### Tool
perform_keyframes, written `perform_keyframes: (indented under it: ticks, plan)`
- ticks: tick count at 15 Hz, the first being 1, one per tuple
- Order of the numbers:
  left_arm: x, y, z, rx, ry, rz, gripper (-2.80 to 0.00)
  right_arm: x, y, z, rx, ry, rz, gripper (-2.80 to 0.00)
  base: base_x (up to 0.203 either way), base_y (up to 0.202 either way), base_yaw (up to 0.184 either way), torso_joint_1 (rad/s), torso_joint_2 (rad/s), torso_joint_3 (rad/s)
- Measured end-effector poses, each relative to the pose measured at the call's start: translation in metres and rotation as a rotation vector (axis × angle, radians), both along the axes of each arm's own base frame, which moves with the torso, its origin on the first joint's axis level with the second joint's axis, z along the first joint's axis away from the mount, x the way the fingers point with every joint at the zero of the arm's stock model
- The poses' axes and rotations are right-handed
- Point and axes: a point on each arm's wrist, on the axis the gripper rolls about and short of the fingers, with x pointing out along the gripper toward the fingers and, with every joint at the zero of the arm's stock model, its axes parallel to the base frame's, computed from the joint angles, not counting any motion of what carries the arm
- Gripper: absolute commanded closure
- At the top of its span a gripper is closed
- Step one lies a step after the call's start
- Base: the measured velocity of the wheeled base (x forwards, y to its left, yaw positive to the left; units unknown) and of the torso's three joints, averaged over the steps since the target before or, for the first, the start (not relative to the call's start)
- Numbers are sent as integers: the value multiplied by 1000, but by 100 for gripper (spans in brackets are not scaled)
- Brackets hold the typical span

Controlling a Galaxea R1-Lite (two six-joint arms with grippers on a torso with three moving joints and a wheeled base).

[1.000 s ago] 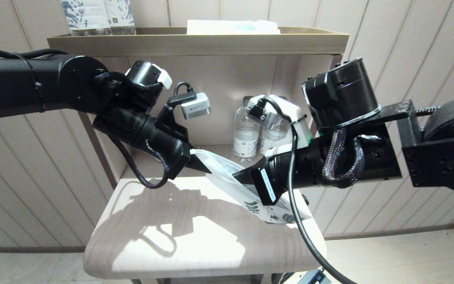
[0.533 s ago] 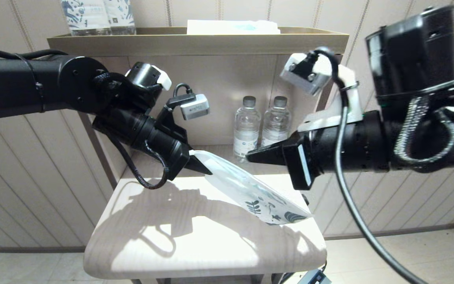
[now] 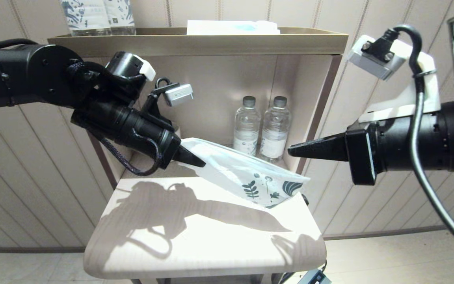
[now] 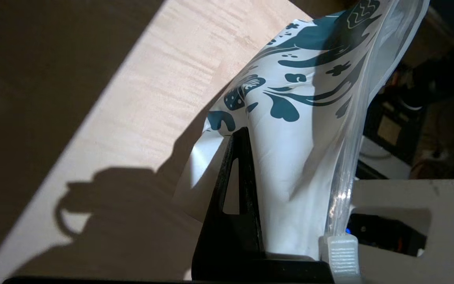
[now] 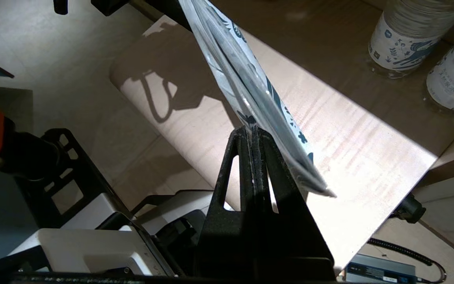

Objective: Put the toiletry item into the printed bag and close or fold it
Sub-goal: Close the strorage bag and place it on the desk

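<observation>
I should bring my empty right gripper across to the left, open it and pinch the slider, because the printed bag's white slider (image 4: 343,255) is far from it, by my left gripper.
The printed bag (image 3: 242,173) is white with dark blue leaves at its far end and hangs slanting above the table. My left gripper (image 3: 200,162) is shut on its plain end. In the left wrist view one black finger (image 4: 238,165) lies against the bag (image 4: 302,138), and the other finger is hidden behind it. My right gripper (image 3: 290,151) is shut on nothing, with its tips a little above the bag's printed end, apart from it. In the right wrist view its tips (image 5: 252,130) are pressed together in front of the bag (image 5: 246,83). No toothbrush shows.
Two clear water bottles (image 3: 246,132) (image 3: 274,132) stand in the shelf recess behind the bag. The light wooden table (image 3: 195,244) lies below. On the shelf top (image 3: 195,41) are blue-patterned bottles (image 3: 93,15) and a white and light blue packet (image 3: 233,27).
My right gripper has drawn back to the right, off the bag. My left gripper has lifted the bag, so its printed end has risen from the table.
</observation>
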Motion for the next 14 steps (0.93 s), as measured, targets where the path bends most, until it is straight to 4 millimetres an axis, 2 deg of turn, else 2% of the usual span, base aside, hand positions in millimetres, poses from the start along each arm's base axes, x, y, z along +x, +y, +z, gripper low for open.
perform_keyframes:
  ticks: [5,9,12,14]
  plan:
    - [-15,5,12,-47,145,119,0,1,8,21,19,-23,-23,0,0,0,0,0,0,0]
    - [-23,3,19,-73,195,142,0,15,32,26,-69,-8,-112,0,0,0,0,0,0,0]
    - [-24,2,17,-95,208,87,0,20,55,31,-89,-16,-47,0,0,0,0,0,0,0]
    - [-23,1,7,-82,182,30,0,23,65,32,-113,-47,39,0,0,0,0,0,0,0]
